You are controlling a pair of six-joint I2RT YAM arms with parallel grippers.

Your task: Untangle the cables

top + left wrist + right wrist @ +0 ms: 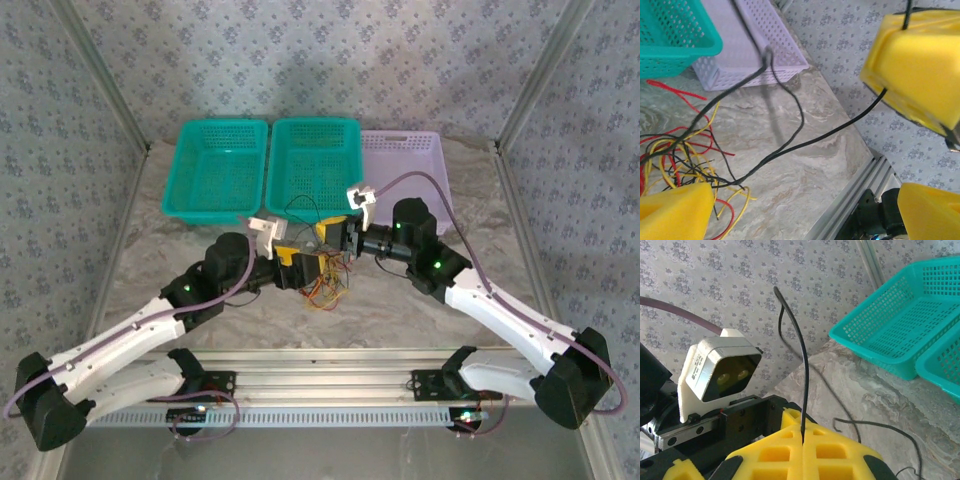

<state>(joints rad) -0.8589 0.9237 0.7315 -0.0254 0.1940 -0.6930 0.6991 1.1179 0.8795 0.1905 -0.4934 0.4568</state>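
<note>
Next, I raise the black cable [771, 157], sagging from my right gripper into the tangle, high and taut.
The cables [325, 290] lie as a loose tangle of thin yellow, red and black wires on the marble table between both arms; in the left wrist view the tangle [685, 160] is at the lower left. My right gripper [803, 440] is shut on one black cable [799, 355], which sticks up out of the seam between its yellow pads. The same gripper [917, 65] hangs above the middle of the table, and the black cable [805, 142] runs from it down into the tangle. My left gripper [805, 210] is open, above the left side of the tangle.
Two teal baskets [215, 170] [315, 160] and a lilac basket [405, 170] stand in a row at the back of the table. The aluminium rail [860, 200] marks the near table edge. Both grippers [292, 262] [338, 240] sit close together above the middle.
</note>
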